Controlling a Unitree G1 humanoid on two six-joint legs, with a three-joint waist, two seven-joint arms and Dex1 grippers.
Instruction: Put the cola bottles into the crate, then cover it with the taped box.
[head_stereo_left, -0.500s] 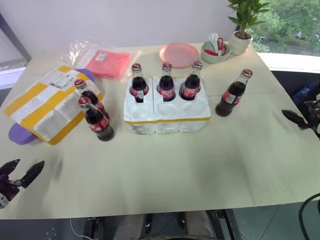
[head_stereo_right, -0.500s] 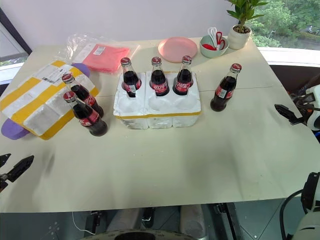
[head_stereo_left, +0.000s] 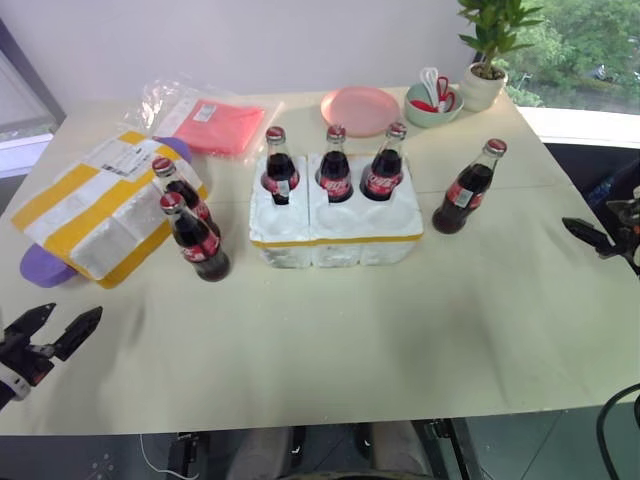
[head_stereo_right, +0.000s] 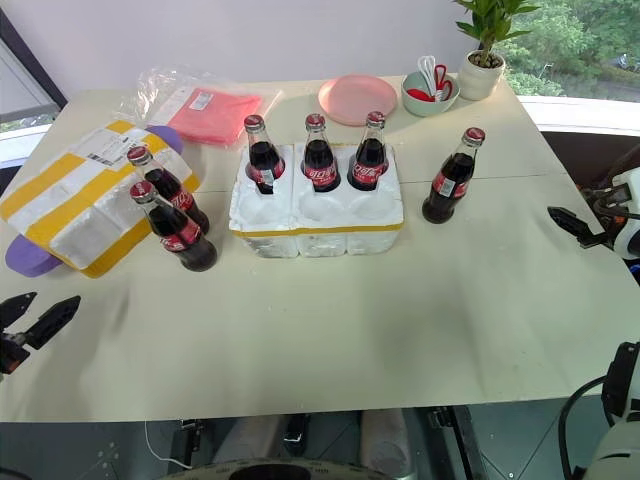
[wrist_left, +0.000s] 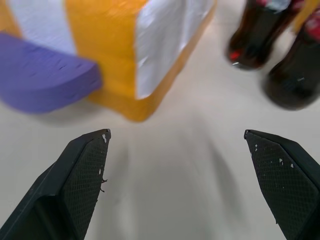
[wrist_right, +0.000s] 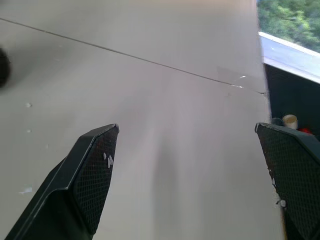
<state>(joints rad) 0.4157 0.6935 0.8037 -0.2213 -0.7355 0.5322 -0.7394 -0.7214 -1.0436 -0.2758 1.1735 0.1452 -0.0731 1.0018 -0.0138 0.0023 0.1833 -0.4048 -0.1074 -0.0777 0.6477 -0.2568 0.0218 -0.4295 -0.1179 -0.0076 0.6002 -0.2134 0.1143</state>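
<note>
The front bottle (head_stereo_left: 194, 234) stands upright next to the taped box and is open to the robot's left gripper, so that gripper should keep reaching until the bottle has the fingers on both sides of its red label (head_stereo_left: 202, 248).
The white foam crate (head_stereo_left: 335, 238) with a yellow band stands mid-table. Three cola bottles (head_stereo_left: 335, 172) stand in its back wells; the front wells are empty. One loose bottle (head_stereo_left: 465, 190) stands to the crate's right, and two more (head_stereo_left: 195, 238) stand to its left. The taped box (head_stereo_left: 95, 205), striped yellow and bearing a shipping label, lies at the far left beside those two. My left gripper (head_stereo_left: 73, 312) hovers open and empty near the front left edge, facing the box corner (wrist_left: 150, 55). My right gripper (wrist_right: 186, 127) is open and empty over the right table edge.
A purple foam piece (head_stereo_left: 40, 268) sticks out from under the taped box. At the back are a bagged red cloth (head_stereo_left: 210, 125), a pink plate (head_stereo_left: 358, 105), a green bowl of utensils (head_stereo_left: 432, 100) and a potted plant (head_stereo_left: 485, 60). Bare tabletop (head_stereo_left: 330, 340) lies in front of the crate.
My left gripper has edged forward and slightly inward over the table's front left corner. The right gripper, the bottles, the crate and the box are unchanged.
</note>
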